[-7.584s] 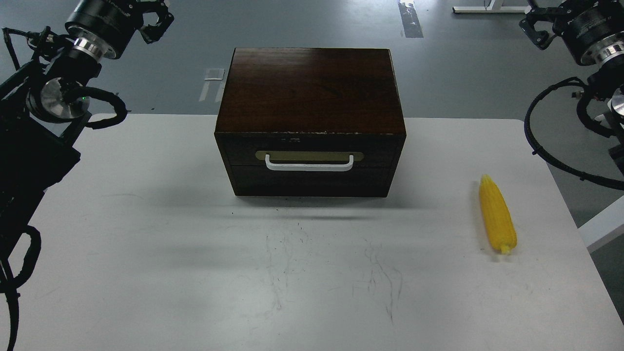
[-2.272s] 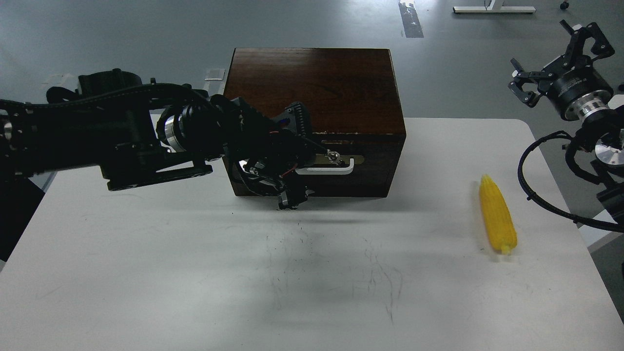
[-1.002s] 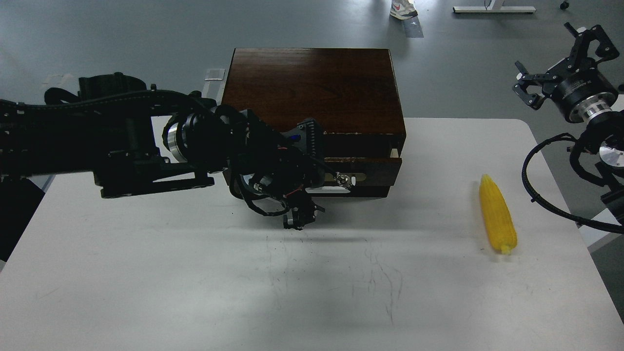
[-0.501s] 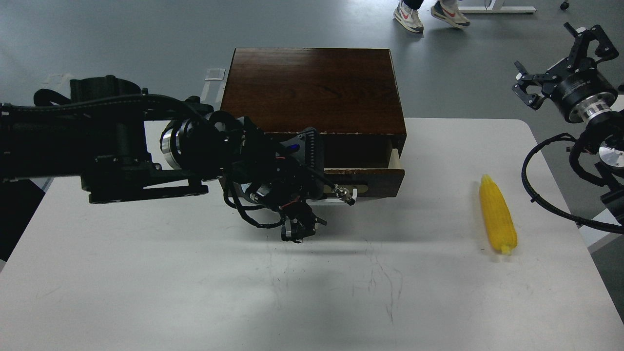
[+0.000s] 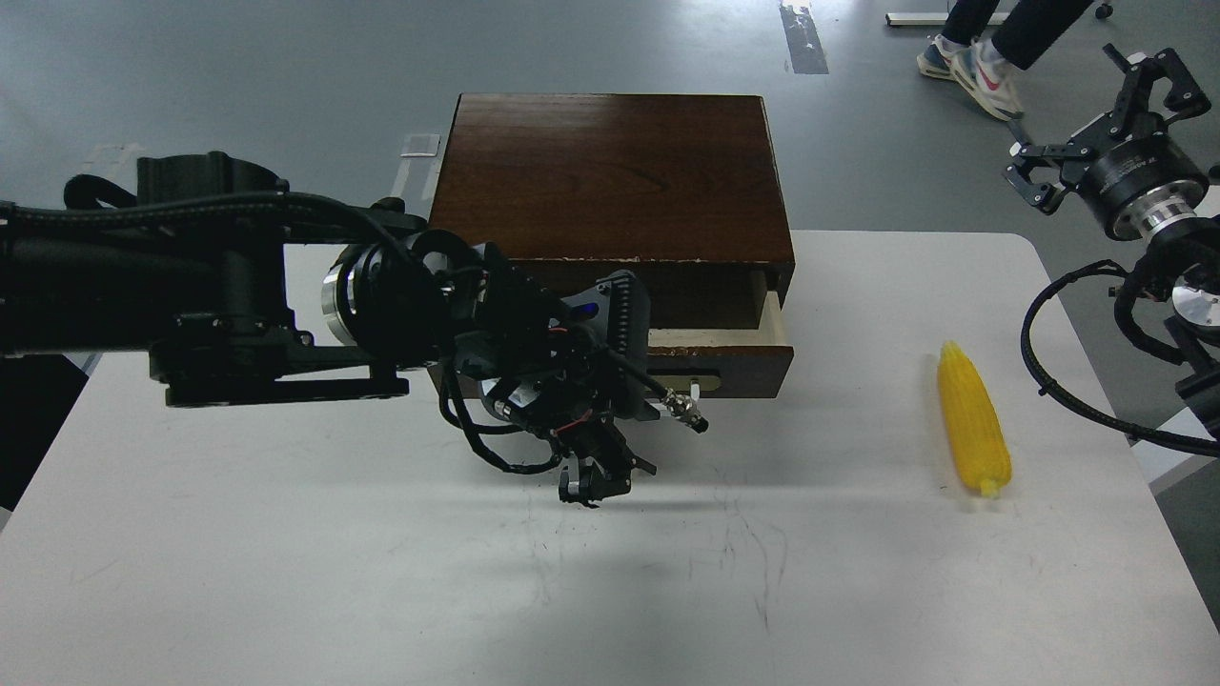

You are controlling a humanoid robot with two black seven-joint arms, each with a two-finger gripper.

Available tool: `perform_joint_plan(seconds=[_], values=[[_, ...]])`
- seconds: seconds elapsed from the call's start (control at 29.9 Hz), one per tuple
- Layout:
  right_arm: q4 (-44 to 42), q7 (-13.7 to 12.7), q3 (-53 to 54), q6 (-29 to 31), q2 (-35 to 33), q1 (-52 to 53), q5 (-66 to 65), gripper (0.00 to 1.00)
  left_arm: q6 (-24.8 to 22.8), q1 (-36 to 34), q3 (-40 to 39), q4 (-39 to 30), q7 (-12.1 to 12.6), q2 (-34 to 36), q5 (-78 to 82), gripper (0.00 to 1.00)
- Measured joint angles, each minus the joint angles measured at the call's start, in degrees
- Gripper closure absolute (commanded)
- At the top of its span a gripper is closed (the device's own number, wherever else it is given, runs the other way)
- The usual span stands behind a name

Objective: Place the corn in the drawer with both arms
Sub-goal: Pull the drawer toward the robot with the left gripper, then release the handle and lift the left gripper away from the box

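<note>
I expect the yellow corn (image 5: 974, 418) to fit crosswise inside the drawer (image 5: 743, 368) when I lower it behind the drawer's front, because the drawer is wider than the yellow corn is long.
The dark wooden box (image 5: 610, 171) stands at the back middle of the white table (image 5: 286, 553). Its drawer (image 5: 748, 365) is pulled partly out and shows a strip of its pale cream inside. My left arm reaches in from the left. My left gripper (image 5: 634, 391) is at the drawer front and covers most of the white handle (image 5: 696, 389); it appears shut on it, though the fingers are dark and hard to tell apart. The yellow corn (image 5: 972, 422) lies on the table to the right of the box. My right gripper (image 5: 1087, 119) is open and empty, high at the far right.
The table's right edge runs just right of the corn. A person's legs and shoes (image 5: 972, 62) are on the grey floor behind the table at the upper right. The right arm's black cable loop (image 5: 1048, 333) hangs beside the table's right edge.
</note>
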Motion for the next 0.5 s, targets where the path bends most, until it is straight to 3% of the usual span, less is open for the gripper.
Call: perform_joint_plan(seconds=[0.17, 0.23, 0.3, 0.33, 0.37, 0.5], values=[[0.0, 0.0, 0.0, 0.0, 0.0, 0.0, 0.0, 0.00, 0.0, 0.0, -0.1, -0.2, 0.1, 0.1, 0.0, 0.50], [0.0, 0.0, 0.0, 0.0, 0.0, 0.0, 0.0, 0.00, 0.0, 0.0, -0.3, -0.2, 0.1, 0.2, 0.0, 0.43], [0.0, 0.0, 0.0, 0.0, -0.1, 0.0, 0.0, 0.00, 0.0, -0.2, -0.9, -0.2, 0.1, 0.4, -0.2, 0.16], [0.0, 0.0, 0.0, 0.0, -0.1, -0.1, 0.0, 0.00, 0.0, -0.5, -2.1, -0.3, 0.1, 0.7, -0.7, 0.10], [0.1, 0.0, -0.1, 0.0, -0.3, -0.1, 0.0, 0.00, 0.0, -0.6, -4.1, -0.4, 0.1, 1.4, -2.0, 0.05], [0.6, 0.0, -2.4, 0.0, -2.0, -0.1, -0.6, 0.00, 0.0, -0.3, -12.5, -1.1, 0.1, 4.5, -12.9, 0.03]])
